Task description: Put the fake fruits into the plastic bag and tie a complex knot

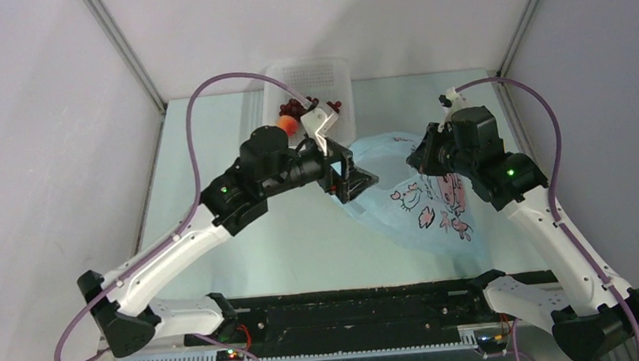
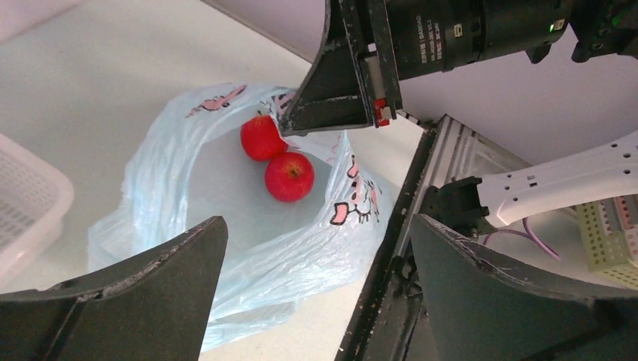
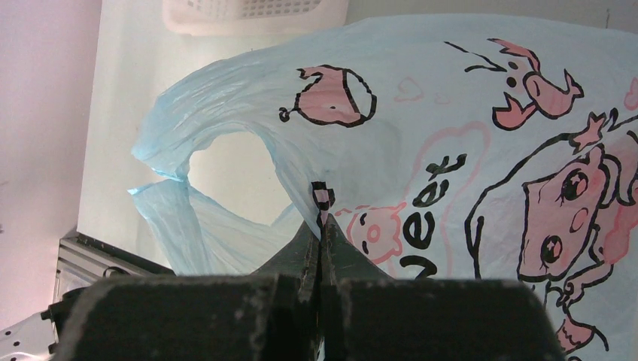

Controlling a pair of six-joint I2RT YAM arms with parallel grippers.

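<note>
The robot's open left gripper keeps going toward the orange-peach fruit (image 1: 287, 126) until its fingers are on both sides of the fruit, which lies in front of the grapes (image 1: 295, 108), open from above.
The light-blue plastic bag (image 1: 427, 202) lies on the table at centre right, its mouth held open. Two glossy red round fruits (image 2: 262, 138) (image 2: 290, 176) sit inside it. My right gripper (image 3: 322, 226) is shut on the bag's rim and holds it up; it also shows in the top view (image 1: 416, 161). My left gripper (image 2: 316, 219) is open and empty, hovering at the bag's left edge (image 1: 353, 182). The dark-red grapes (image 1: 296, 106) and the orange-peach fruit (image 1: 287, 124) lie in the white basket. No knot shows.
The white perforated basket (image 1: 333, 70) stands at the back centre, behind the left wrist; its corner shows in the left wrist view (image 2: 30, 203). The black base rail (image 1: 353, 308) runs along the near edge. Grey walls close both sides.
</note>
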